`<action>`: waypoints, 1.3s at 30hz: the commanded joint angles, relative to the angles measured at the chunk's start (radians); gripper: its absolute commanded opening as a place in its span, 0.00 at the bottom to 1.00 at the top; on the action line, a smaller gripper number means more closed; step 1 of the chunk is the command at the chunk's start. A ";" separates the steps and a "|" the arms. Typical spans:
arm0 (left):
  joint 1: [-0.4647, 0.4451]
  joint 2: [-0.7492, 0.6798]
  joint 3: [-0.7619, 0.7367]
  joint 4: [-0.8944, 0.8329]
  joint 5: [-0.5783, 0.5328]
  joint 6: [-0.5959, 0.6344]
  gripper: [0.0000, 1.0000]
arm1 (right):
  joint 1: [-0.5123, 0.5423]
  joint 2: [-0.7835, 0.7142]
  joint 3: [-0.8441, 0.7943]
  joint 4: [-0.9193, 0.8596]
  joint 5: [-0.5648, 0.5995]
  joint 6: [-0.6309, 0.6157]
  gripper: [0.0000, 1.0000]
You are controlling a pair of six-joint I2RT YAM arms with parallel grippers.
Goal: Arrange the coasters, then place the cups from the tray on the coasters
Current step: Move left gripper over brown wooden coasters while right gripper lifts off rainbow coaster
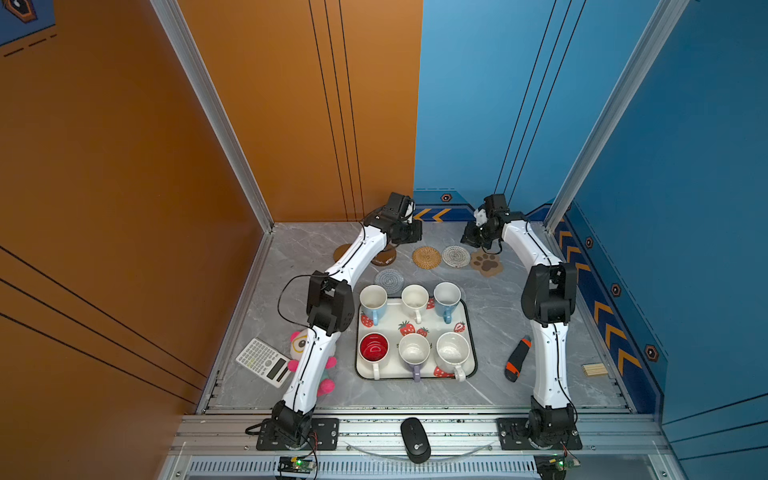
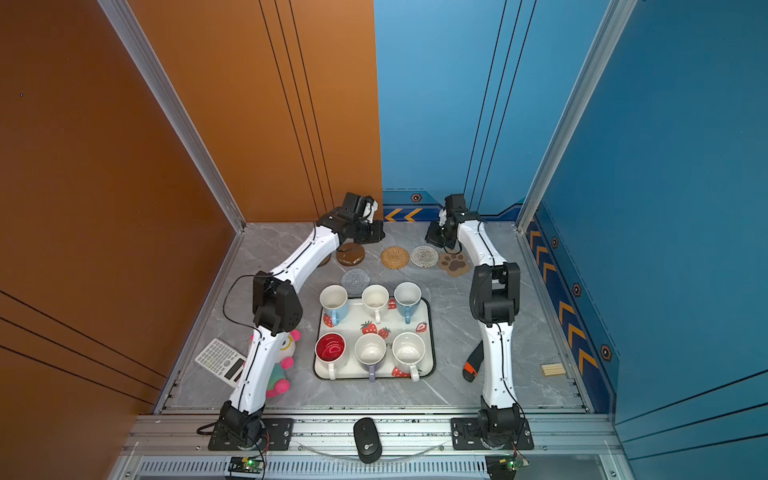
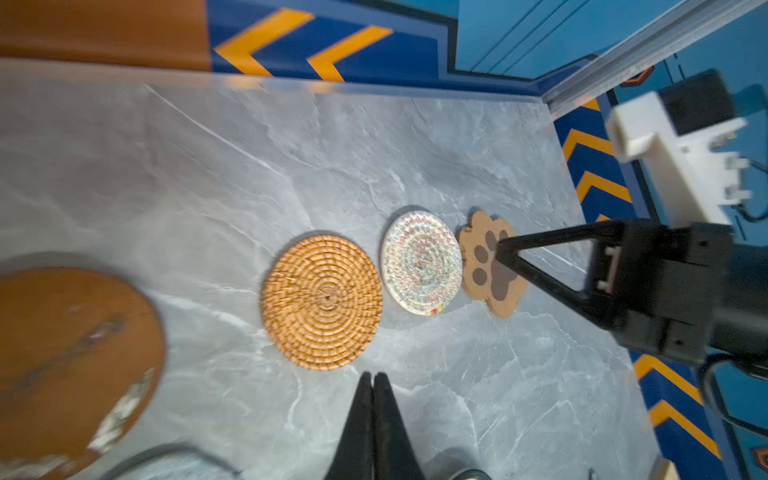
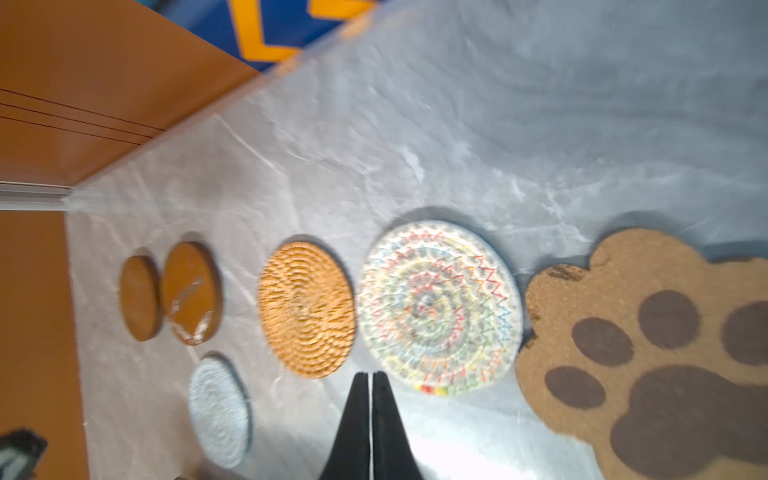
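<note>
My left gripper should go back and push the outer brown disc [image 4: 140,297] away before I place cups, because the brown discs lie nearly edge to edge [image 4: 161,297].
Six coasters lie near the back wall: two brown discs [image 4: 141,297] [image 1: 384,259], a tan woven round [image 1: 427,257], a whitish woven round [image 1: 456,256] and a paw-print coaster [image 1: 486,263] in a row, with a grey woven round [image 1: 389,280] nearer the tray. The strawberry tray [image 1: 473,332] holds several cups, among them a light blue one [image 1: 373,302], a red-inside one [image 1: 374,349] and a lavender one [image 1: 414,351]. My left gripper [image 3: 372,376] is shut and empty above the table just short of the tan round. My right gripper [image 4: 370,375] is shut and empty, its tips over the whitish round's edge.
A calculator [image 1: 264,361] and a plush toy [image 1: 328,374] lie left of the tray under my left arm. An orange-black knife [image 1: 517,359] and a small wooden bundle [image 1: 595,370] lie to the right. A black mouse [image 1: 415,440] rests on the front rail.
</note>
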State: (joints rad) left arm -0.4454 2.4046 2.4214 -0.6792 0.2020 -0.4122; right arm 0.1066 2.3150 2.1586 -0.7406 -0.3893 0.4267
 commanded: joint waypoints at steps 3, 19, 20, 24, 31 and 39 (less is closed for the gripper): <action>0.053 -0.103 -0.021 -0.195 -0.280 0.175 0.29 | 0.027 -0.128 -0.082 -0.015 -0.005 -0.002 0.06; 0.226 -0.083 -0.153 -0.278 -0.405 0.263 0.70 | 0.096 -0.418 -0.500 0.140 0.042 0.017 0.50; 0.226 -0.067 -0.140 -0.279 -0.413 0.270 0.70 | 0.097 -0.430 -0.524 0.152 0.043 0.022 0.53; 0.226 -0.006 -0.102 -0.279 -0.405 0.282 0.75 | 0.097 -0.471 -0.594 0.175 0.049 0.034 0.59; 0.227 0.068 -0.059 -0.277 -0.370 0.262 0.77 | 0.098 -0.518 -0.671 0.197 0.056 0.049 0.63; 0.227 0.137 -0.003 -0.276 -0.384 0.246 0.79 | 0.099 -0.523 -0.699 0.221 0.036 0.072 0.64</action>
State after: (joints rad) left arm -0.2161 2.5134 2.3764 -0.9398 -0.1799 -0.1509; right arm 0.2024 1.8309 1.4742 -0.5396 -0.3618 0.4793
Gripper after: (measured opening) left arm 0.788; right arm 0.641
